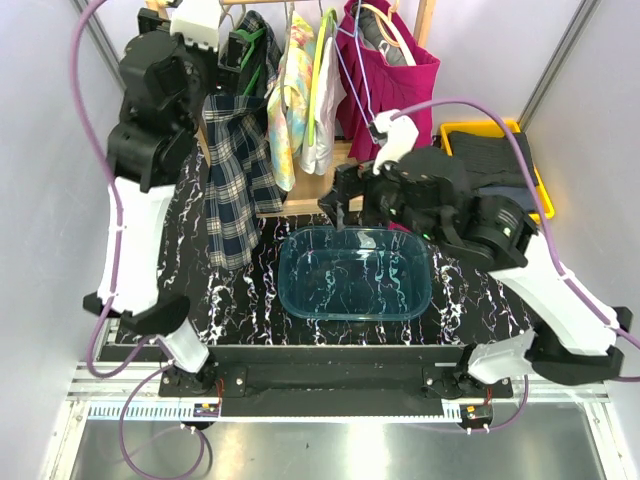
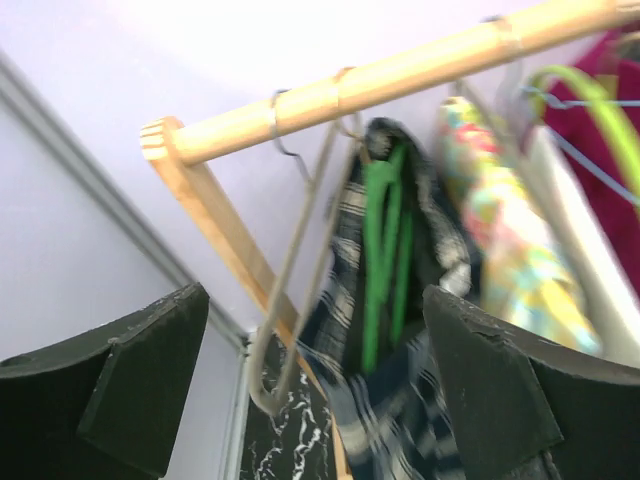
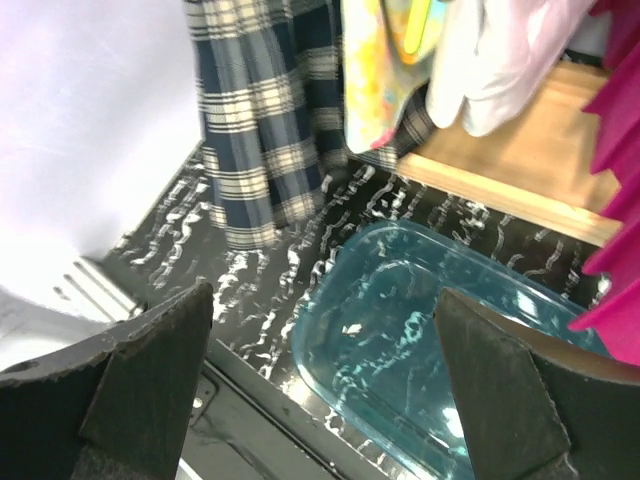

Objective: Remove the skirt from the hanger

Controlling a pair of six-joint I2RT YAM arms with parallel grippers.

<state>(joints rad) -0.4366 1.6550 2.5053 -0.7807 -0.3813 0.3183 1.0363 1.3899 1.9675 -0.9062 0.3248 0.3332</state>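
Note:
The skirt will slip off the end of the hanger when I pull it, because the green hanger's arms are inside the skirt's open waist.
A navy and white plaid skirt hangs on a green hanger at the left end of a wooden rail. My left gripper is raised at the top of the skirt, open and empty. In the left wrist view the green hanger and the skirt lie beyond and between the open fingers of the left gripper. My right gripper is open and empty, high over the table by the blue bin. The right wrist view shows the skirt's hem ahead on the left.
A clear blue bin sits mid-table, below my right gripper. An empty grey plastic hanger hangs left of the skirt. Floral, white and magenta garments hang to its right. A yellow tray holds dark cloth.

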